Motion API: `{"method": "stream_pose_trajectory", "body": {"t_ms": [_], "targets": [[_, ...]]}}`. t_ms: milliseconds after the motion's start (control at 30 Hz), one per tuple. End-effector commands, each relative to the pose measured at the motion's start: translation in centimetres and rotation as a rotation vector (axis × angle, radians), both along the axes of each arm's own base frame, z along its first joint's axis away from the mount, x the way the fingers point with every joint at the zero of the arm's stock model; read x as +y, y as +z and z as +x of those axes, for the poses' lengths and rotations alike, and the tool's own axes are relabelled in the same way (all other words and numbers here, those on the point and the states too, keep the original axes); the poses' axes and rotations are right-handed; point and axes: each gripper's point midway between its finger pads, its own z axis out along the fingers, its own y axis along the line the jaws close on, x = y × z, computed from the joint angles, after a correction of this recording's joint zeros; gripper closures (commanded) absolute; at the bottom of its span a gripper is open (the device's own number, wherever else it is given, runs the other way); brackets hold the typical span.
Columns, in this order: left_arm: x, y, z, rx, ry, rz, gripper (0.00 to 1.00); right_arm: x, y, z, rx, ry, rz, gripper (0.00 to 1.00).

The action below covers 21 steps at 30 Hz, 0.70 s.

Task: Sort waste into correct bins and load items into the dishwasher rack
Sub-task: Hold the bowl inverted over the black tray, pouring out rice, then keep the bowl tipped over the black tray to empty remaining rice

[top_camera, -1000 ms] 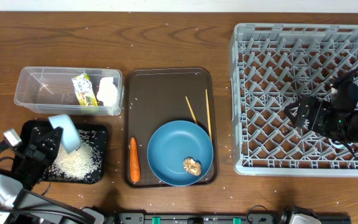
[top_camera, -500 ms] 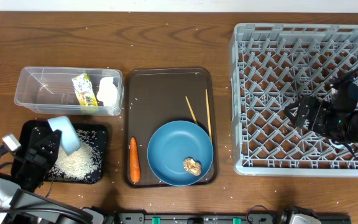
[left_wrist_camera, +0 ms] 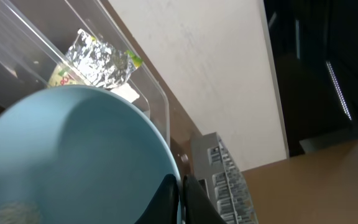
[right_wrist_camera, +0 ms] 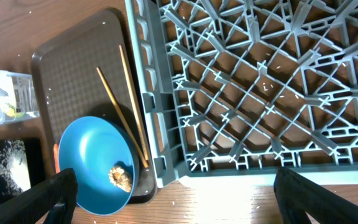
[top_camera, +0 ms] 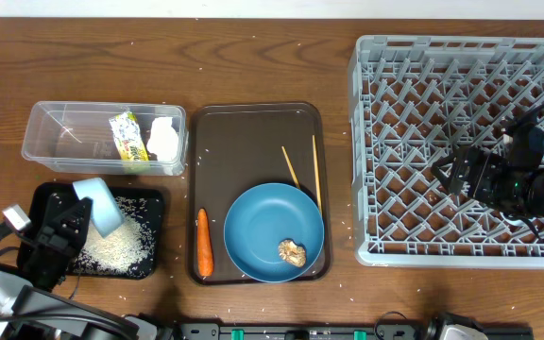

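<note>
Rice is sticking inside the light-blue cup [left_wrist_camera: 11,213], so the robot's left gripper should shake the cup to and fro over the black tray [top_camera: 121,249] before taking it to the rack.
My left gripper [top_camera: 72,223] is shut on the rim of the tilted light-blue cup [top_camera: 99,202] above the black tray [top_camera: 42,194], which holds loose white rice [top_camera: 116,247]. In the left wrist view the jaws [left_wrist_camera: 180,198] pinch the cup [left_wrist_camera: 67,155]. The clear tub [top_camera: 64,118] holds the yellow-green wrapper [top_camera: 128,138] and the white tissue [top_camera: 163,138]. The blue plate [top_camera: 264,227] carries the tan scrap [top_camera: 292,252]. The carrot [top_camera: 203,242] and two chopsticks [top_camera: 315,170] lie beside it. My right gripper [top_camera: 451,172] is open and empty over the grey rack [top_camera: 442,57]. The white bowl and pink cup are out of view.
The plate, carrot and chopsticks lie on a brown serving tray [top_camera: 253,127] between the bins and the rack. Rice grains are scattered over the wooden table. The right wrist view shows the rack grid [right_wrist_camera: 260,81], plate [right_wrist_camera: 92,155] and chopsticks [right_wrist_camera: 120,112] below the open jaws [right_wrist_camera: 174,180].
My left gripper, still holding the cup, has shifted slightly toward the table's front edge. The right arm has not moved.
</note>
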Motion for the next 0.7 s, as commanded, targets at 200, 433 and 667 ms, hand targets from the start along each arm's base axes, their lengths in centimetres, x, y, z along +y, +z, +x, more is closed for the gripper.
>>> {"method": "stream_pose_trajectory", "body": {"t_ms": [200, 433, 667], "targets": [[1.1, 3.5, -1.3, -0.061, 0.087, 0.084, 0.94, 0.4, -0.2, -0.3, 0.018, 0.005, 0.005, 0.06], [0.8, 3.6, -1.4, -0.073, 0.083, 0.119, 0.94, 0.3, 0.0, 0.1, -0.002, 0.002, 0.002, 0.06], [2.0, 1.8, -1.1, 0.008, 0.099, 0.015, 0.94, 0.3, 0.0, 0.1, -0.002, 0.002, 0.002, 0.05]]}}
